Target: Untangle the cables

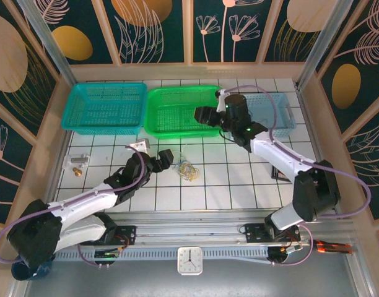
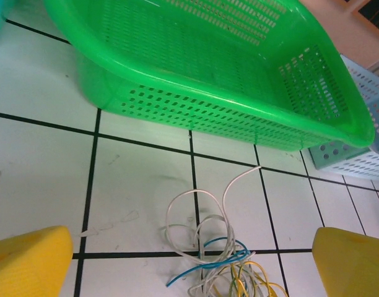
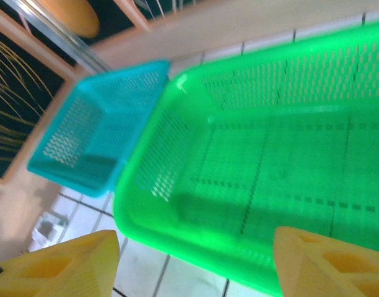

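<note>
The white cable (image 1: 180,162) will slide free of the other cables when the robot lifts it, because one white end curls out of the loose tangle.
The cables (image 1: 188,169) lie in one loose tangle on the white tiled table, just in front of the green basket (image 1: 177,110). In the left wrist view the cables (image 2: 222,257) show as thin white, blue and yellow wires looped over one another, with one white end curling up toward the basket. My left gripper (image 1: 163,158) hovers just left of the tangle, open, and its yellow fingertips (image 2: 34,260) stand wide to either side of the wires without touching them. My right gripper (image 1: 204,115) hangs open above the green basket (image 3: 276,154) with nothing between its fingers (image 3: 69,266).
A teal basket (image 1: 104,106) stands at the back left and a pale blue basket (image 1: 282,111) at the back right, partly behind the right arm. Small metal parts (image 1: 78,162) lie at the left. Wooden walls enclose the table.
</note>
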Controlling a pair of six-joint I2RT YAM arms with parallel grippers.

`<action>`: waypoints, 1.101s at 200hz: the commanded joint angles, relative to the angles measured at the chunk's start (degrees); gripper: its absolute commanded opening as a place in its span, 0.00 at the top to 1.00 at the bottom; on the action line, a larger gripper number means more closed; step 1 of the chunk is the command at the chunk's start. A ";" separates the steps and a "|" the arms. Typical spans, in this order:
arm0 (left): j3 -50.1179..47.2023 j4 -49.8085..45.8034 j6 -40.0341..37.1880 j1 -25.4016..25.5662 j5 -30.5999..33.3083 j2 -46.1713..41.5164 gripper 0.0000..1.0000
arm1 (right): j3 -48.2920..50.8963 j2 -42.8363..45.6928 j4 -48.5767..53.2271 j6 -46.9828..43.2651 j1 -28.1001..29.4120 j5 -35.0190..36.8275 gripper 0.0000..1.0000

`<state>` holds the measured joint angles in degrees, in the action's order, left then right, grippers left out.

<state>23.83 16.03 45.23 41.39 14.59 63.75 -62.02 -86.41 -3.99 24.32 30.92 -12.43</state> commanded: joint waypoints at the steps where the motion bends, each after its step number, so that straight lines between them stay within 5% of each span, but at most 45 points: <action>1: 2.04 -0.23 -1.90 -0.42 -3.12 2.30 0.01 | 2.51 -3.17 0.37 1.03 2.39 -1.90 0.36; 116: 0.60 0.05 -1.64 -0.54 -5.45 4.90 0.01 | 2.27 -16.48 -3.73 3.00 7.71 -2.86 0.39; 193: 0.68 -0.26 -1.93 -0.65 -5.98 5.99 0.01 | 0.02 -20.94 -4.54 3.03 7.84 -2.45 0.54; 220: 0.69 -0.36 -2.07 -0.66 -6.17 6.30 0.01 | -0.75 -22.01 -4.62 2.84 7.63 -1.91 0.69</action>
<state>24.86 16.03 44.12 41.17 9.32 69.38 -60.69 -107.02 -7.25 27.20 38.46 -14.92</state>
